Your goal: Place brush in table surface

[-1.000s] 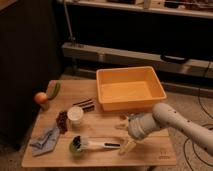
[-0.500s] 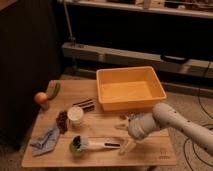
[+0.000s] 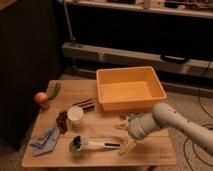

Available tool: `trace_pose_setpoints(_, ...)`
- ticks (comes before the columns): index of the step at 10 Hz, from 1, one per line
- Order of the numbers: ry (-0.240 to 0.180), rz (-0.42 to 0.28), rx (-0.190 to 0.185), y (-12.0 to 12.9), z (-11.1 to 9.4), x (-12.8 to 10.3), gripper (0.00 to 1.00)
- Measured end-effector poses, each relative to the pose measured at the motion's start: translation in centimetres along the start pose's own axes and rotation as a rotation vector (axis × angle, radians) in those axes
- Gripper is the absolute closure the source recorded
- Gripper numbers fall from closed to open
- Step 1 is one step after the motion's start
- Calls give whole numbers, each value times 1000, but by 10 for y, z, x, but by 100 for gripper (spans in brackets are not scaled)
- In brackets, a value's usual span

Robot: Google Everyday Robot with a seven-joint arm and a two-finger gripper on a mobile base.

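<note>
The end of the brush [image 3: 103,146] touches the green cup's round rim [image 3: 77,148], so the brush will come off and leave the cup standing when the robot lifts.
The brush [image 3: 95,145] leans in a green cup on the table near the front edge. Its round dark head is to the left and its slim white handle with a black tip points right. My gripper [image 3: 125,136] is just right of the handle's tip, low over the tabletop. Its two pale fingers [image 3: 128,146] are spread apart, one behind the handle's line and one in front of it. They hold nothing. The grey arm [image 3: 170,120] comes in from the right.
An orange plastic tub [image 3: 130,90] stands at the back right of the table. A white cup [image 3: 75,114], a dark knobbly cluster [image 3: 62,120], striped dark bars [image 3: 86,105], a blue cloth [image 3: 45,139], an orange fruit [image 3: 40,98] and a green item [image 3: 53,91] lie to the left.
</note>
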Motion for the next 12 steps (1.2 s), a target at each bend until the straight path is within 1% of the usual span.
trace_pose_setpoints(9,0,0,-4,1,0,0,21)
trace_pose_setpoints(11,21,-26,-16,7,7,-19,21)
trace_pose_setpoints(12,29,-37,-13,10,13,-29,21)
